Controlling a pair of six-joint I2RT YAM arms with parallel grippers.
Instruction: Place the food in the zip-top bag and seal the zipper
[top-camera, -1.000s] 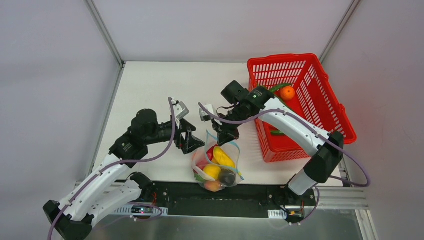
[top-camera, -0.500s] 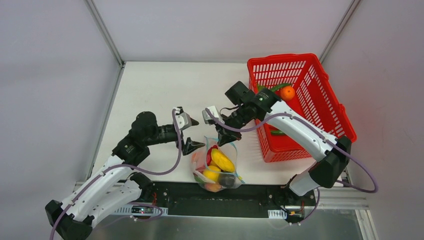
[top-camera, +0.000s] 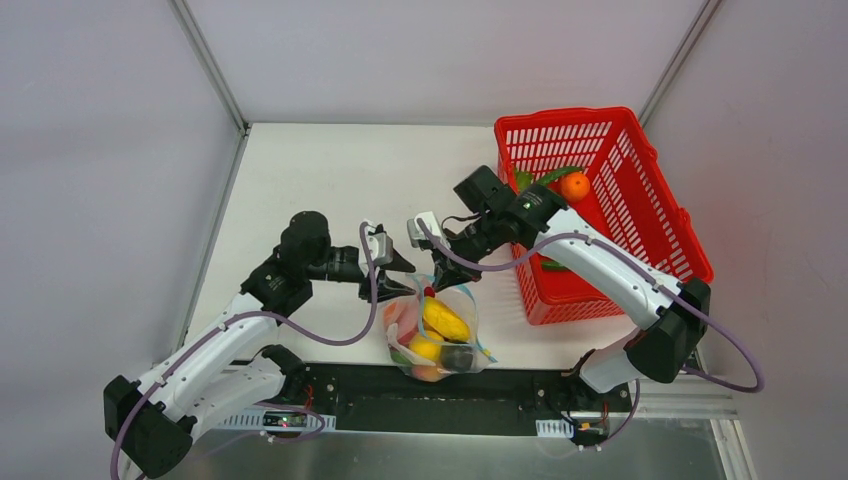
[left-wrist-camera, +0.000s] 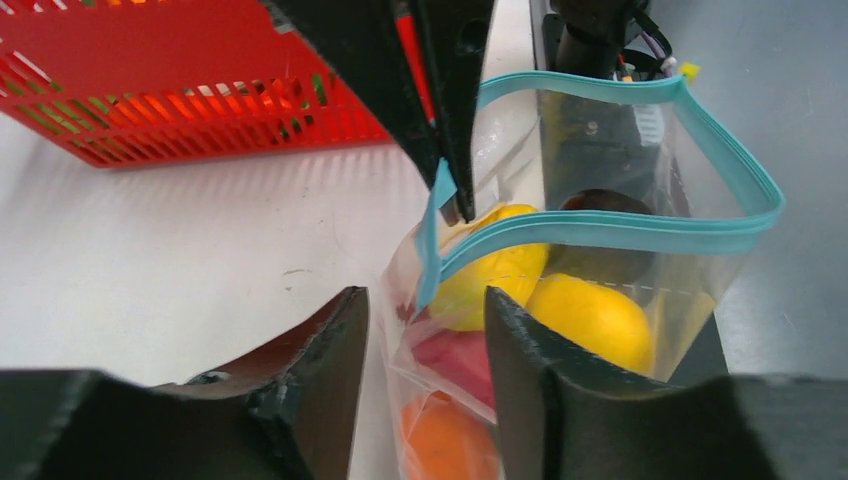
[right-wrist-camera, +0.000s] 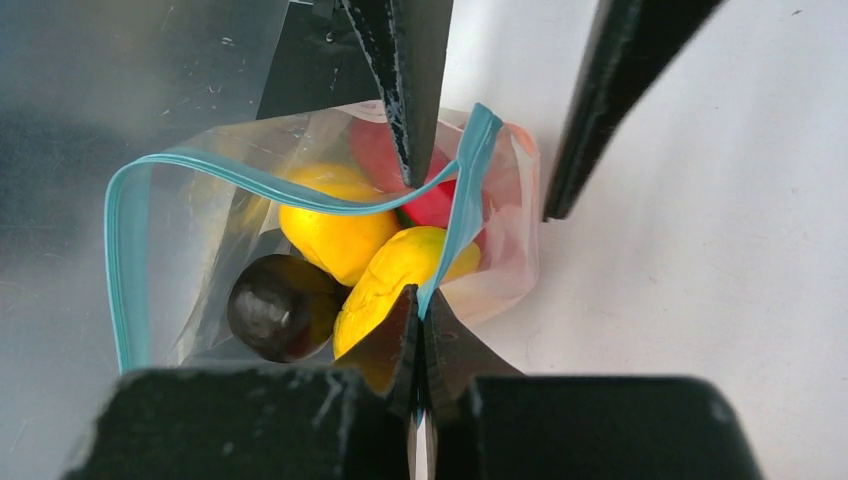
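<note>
Next, my left gripper takes the zipper's end (left-wrist-camera: 430, 250) opposite the yellow slider from my right gripper, which holds it, freeing that gripper for the zipper's slider end (left-wrist-camera: 689, 73).
The clear zip-top bag (top-camera: 437, 335) stands at the table's near edge with its mouth open. It holds food: yellow pieces (right-wrist-camera: 335, 225), a dark purple ball (right-wrist-camera: 272, 305), a red piece (left-wrist-camera: 465, 355) and an orange ball (left-wrist-camera: 445, 440). The teal zipper (left-wrist-camera: 610, 230) is unsealed and gapes in a loop. My right gripper (right-wrist-camera: 420, 300) is shut on the zipper's end (right-wrist-camera: 465, 175); it also shows in the top view (top-camera: 447, 272). My left gripper (left-wrist-camera: 425, 310) is open, its fingers (left-wrist-camera: 530, 350) astride the bag's corner below that end; it also shows in the top view (top-camera: 402, 276).
The red mesh basket (top-camera: 640, 215) stands at the right of the table, close to the right arm, with an orange ball (top-camera: 574, 186) and green pieces (top-camera: 545, 177) inside. The black base rail (top-camera: 360, 385) runs just below the bag.
My left gripper has turned and shifted slightly right at the bag's corner, beside the right gripper. The right gripper has kept its hold on the zipper and shifted slightly.
</note>
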